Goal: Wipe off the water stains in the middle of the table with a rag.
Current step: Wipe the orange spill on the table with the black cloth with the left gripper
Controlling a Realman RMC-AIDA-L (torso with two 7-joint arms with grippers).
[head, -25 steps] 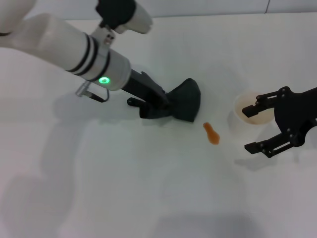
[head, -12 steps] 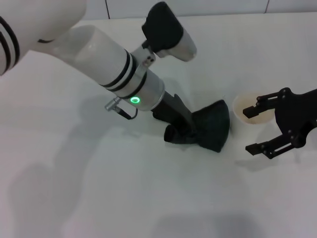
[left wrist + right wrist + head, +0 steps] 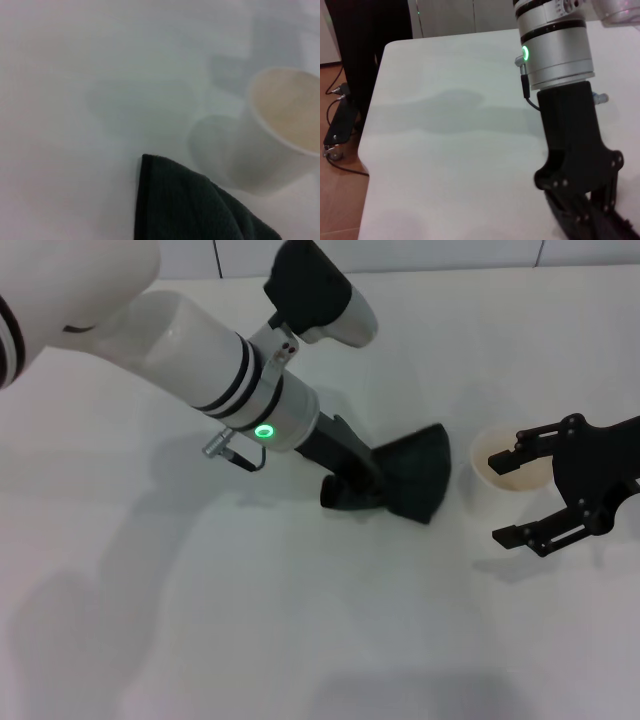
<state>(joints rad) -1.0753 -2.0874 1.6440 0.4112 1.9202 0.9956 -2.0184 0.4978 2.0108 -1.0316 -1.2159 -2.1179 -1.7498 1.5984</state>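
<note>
The black rag's fanned edge (image 3: 440, 470) almost touches the paper cup, so my left gripper should pull the rag back onto the clear table (image 3: 245, 515) and put it down.
My left gripper (image 3: 368, 484) is shut on the black rag (image 3: 418, 478) and presses it onto the white table (image 3: 300, 640) near the middle. The rag fans out toward the cup. The orange-brown water stain does not show anywhere; the spot where it lay is bare or under the rag. A corner of the rag shows in the left wrist view (image 3: 195, 205). The right wrist view shows the left gripper (image 3: 580, 170) standing on the table (image 3: 445, 150). My right gripper (image 3: 512, 496) is open and empty, resting at the right beside the cup.
A white paper cup (image 3: 498, 464) with a tan inside stands just right of the rag, between it and my right gripper; it also shows in the left wrist view (image 3: 280, 135). The table's edge and the floor (image 3: 340, 125) show in the right wrist view.
My left gripper swept the rag to the right over the orange stain, then drew back a little to the left. The stain no longer shows. The right arm has not moved.
</note>
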